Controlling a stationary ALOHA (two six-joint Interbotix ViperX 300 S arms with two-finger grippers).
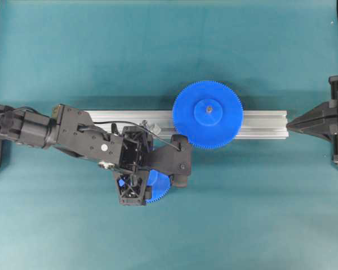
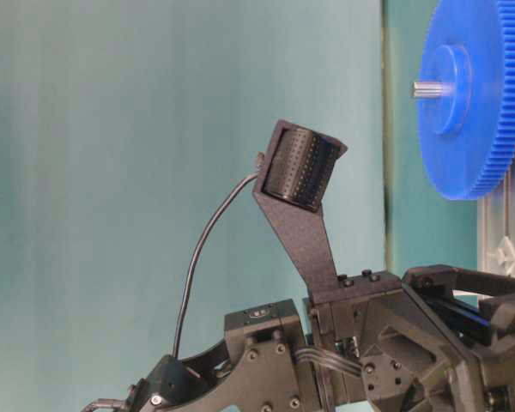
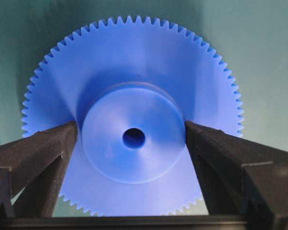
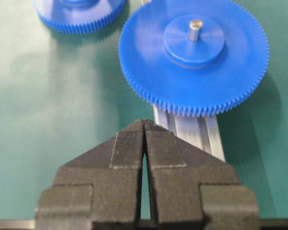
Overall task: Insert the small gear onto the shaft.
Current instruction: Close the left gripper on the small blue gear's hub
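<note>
An open centre hole (image 3: pixel 134 138) is in the middle of the small gear (image 1: pixel 160 184). The small gear should slide down when I lower it, until the shaft's tip shows through.
The small gear (image 3: pixel 134 96) lies flat on the green mat, its raised hub (image 3: pixel 129 139) with the dark centre hole facing my left wrist camera. My left gripper (image 3: pixel 131 132) is open, one black finger (image 3: pixel 43 153) close against each side of the hub. From overhead only an arc of the small gear (image 1: pixel 159 188) shows under my left gripper (image 1: pixel 155 183). The shaft's silvery pieces (image 1: pixel 149 126) peek out on the rail beside the left wrist; the pin itself is hard to make out. My right gripper (image 1: pixel 291 125) is shut and empty at the rail's right end.
A wider blue gear (image 1: pixel 207 114) with a grey pin tip sits mounted on the aluminium rail (image 1: pixel 265 124). In the right wrist view it (image 4: pixel 194 55) lies just ahead of the shut right gripper (image 4: pixel 144 123). Black frame posts stand at both edges of the mat.
</note>
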